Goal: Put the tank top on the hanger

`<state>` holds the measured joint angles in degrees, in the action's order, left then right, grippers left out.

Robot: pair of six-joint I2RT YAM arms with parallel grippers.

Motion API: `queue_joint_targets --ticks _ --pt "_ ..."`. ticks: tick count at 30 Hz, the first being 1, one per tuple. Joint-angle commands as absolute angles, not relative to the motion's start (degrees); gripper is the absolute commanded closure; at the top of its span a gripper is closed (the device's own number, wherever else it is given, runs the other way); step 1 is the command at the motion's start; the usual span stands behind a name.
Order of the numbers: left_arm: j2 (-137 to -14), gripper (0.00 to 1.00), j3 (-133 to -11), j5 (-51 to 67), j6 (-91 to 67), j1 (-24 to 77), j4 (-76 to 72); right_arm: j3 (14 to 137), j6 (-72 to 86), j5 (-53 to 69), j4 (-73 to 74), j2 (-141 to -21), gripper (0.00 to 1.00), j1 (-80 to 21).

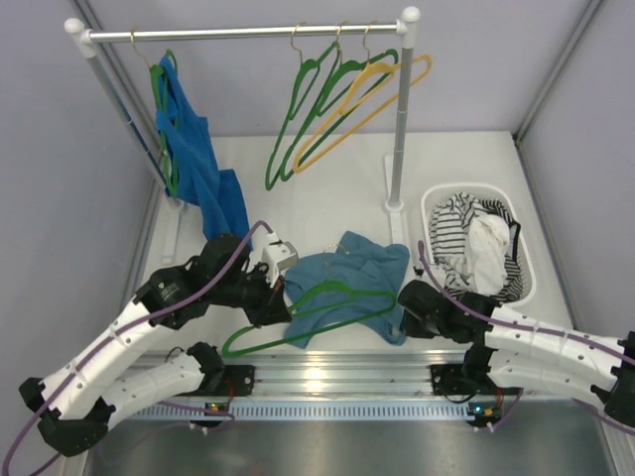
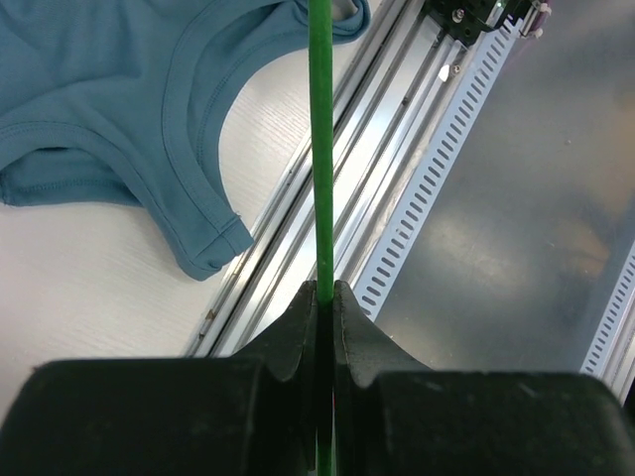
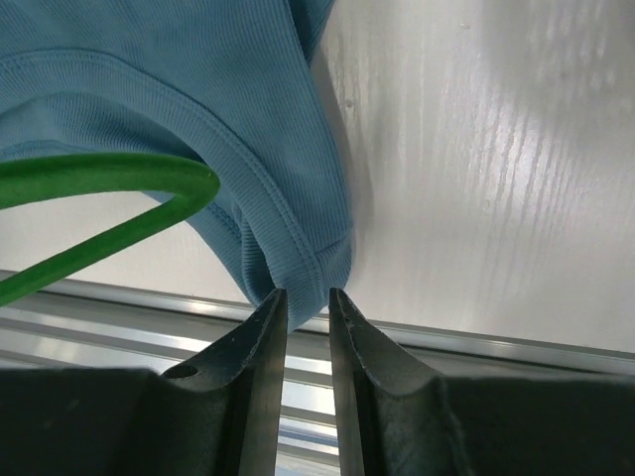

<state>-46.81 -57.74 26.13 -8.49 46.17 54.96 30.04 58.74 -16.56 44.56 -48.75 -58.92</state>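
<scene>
The hanger's rounded end [image 3: 201, 182] is up above the tank top's strap. My left gripper should slip that end into the strap's opening [image 3: 254, 264] before my right gripper pulls the strap over.
The teal-blue tank top [image 1: 362, 268] lies rumpled on the white table between my two arms. A green hanger [image 1: 342, 289] is held above it, its long bar running down-left. My left gripper [image 1: 281, 302] is shut on the hanger's green bar [image 2: 319, 149], and the tank top [image 2: 99, 89] shows to the left of it. My right gripper [image 1: 405, 315] is at the top's near right corner. In the right wrist view its jaws [image 3: 308, 293] stand slightly open, with a folded hem of the tank top [image 3: 149, 89] just at their tips. The hanger's rounded end [image 3: 99, 174] lies to the left.
A clothes rack [image 1: 248, 32] stands at the back with a royal-blue garment [image 1: 189, 149] at its left, and green hangers [image 1: 308, 99] and a yellow hanger [image 1: 367, 99] at its right. A white basket [image 1: 437, 198] with striped cloth [image 1: 456, 228] sits right. A metal rail [image 1: 327, 372] runs along the near edge.
</scene>
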Motion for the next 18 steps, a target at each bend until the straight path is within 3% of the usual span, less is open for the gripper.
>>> queue_joint_targets --ticks 1,10,18 --pt "-47.20 1.00 -59.33 27.07 -9.05 46.49 54.84 30.23 59.77 -15.03 41.75 -48.42 0.76 -60.90" --pt "-47.20 1.00 -60.73 27.24 -9.58 46.49 57.65 31.46 61.26 -17.84 41.48 -54.49 0.74 -62.67" --pt "-46.85 1.00 -60.47 31.63 -10.20 46.49 58.62 33.66 62.05 -21.53 43.94 -55.28 0.92 -62.67"
